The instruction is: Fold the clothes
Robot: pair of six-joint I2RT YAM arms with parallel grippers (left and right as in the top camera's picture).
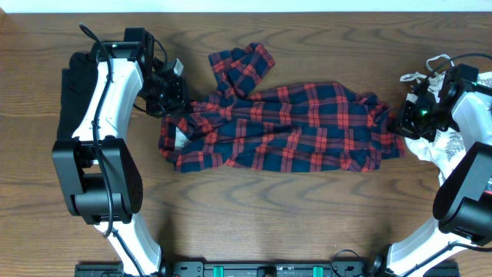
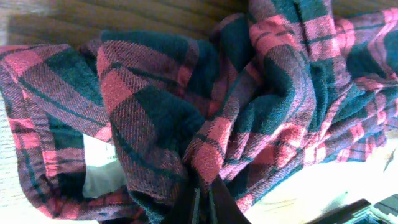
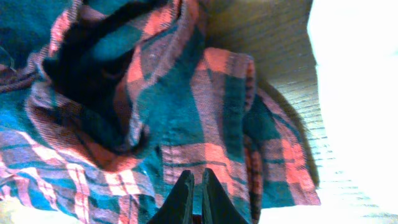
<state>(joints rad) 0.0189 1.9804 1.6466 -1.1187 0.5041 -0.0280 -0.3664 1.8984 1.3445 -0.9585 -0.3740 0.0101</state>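
Observation:
One sleeve sticks out from the shirt toward the back while my left gripper holds bunched cloth by the neck label. I should let go and reach for the sleeve's end.
The clothes' main piece, a red-and-navy plaid shirt, lies stretched sideways across the middle of the table, with one sleeve thrown up toward the back. My left gripper is shut on the shirt's left end. In the left wrist view the cloth bunches into the closed fingertips of that gripper, beside the white neck label. My right gripper sits at the shirt's right end. Its fingers stand almost together on the plaid cloth, pinching a thin layer near the hem.
A white leaf-print garment lies crumpled at the right edge under the right arm. A black garment lies at the left edge behind the left arm. Bare wooden tabletop runs in front of the shirt.

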